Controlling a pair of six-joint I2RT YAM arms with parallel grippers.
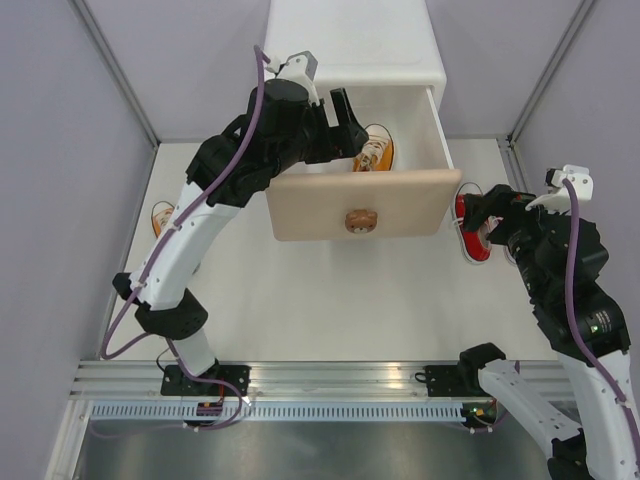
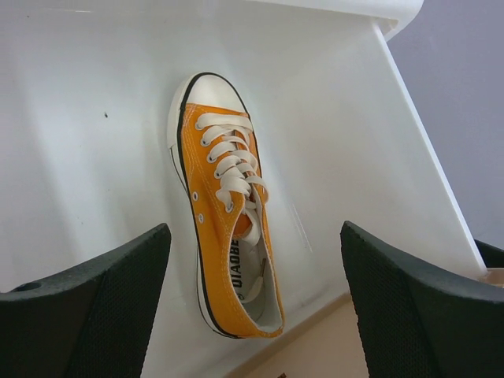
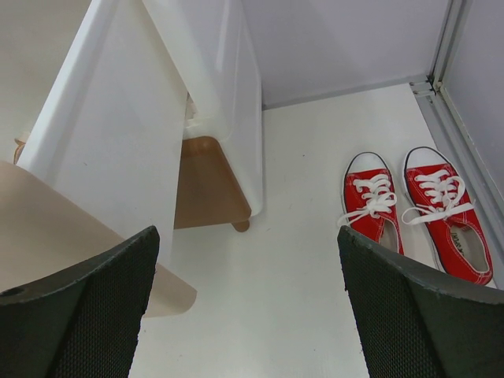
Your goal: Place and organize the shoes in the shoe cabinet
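The orange shoe is lying flat in the drawer [image 1: 375, 152] and there is space next to it, so my left gripper should now go until it closes on the second orange shoe [image 1: 161, 219].
The white shoe cabinet [image 1: 355, 40] stands at the back, its upper drawer with the beige front [image 1: 355, 205] pulled open. One orange shoe [image 1: 375, 150] lies inside the drawer; in the left wrist view it [image 2: 224, 213] lies on the white drawer floor. My left gripper [image 1: 350, 125] hovers over the drawer, open and empty [image 2: 256, 228]. The second orange shoe [image 1: 163, 216] sits on the table at the left, partly hidden by my left arm. The two red shoes [image 3: 372, 206] [image 3: 449, 213] stand side by side right of the cabinet. My right gripper [image 1: 480, 210] is above them, open and empty [image 3: 247, 232].
A bear-shaped knob [image 1: 361, 221] is on the beige front. The brown lower drawer front [image 3: 206, 185] is closed, with a short leg [image 3: 241, 226] beneath. Grey walls enclose the white table; a metal rail [image 1: 330, 380] runs along the near edge.
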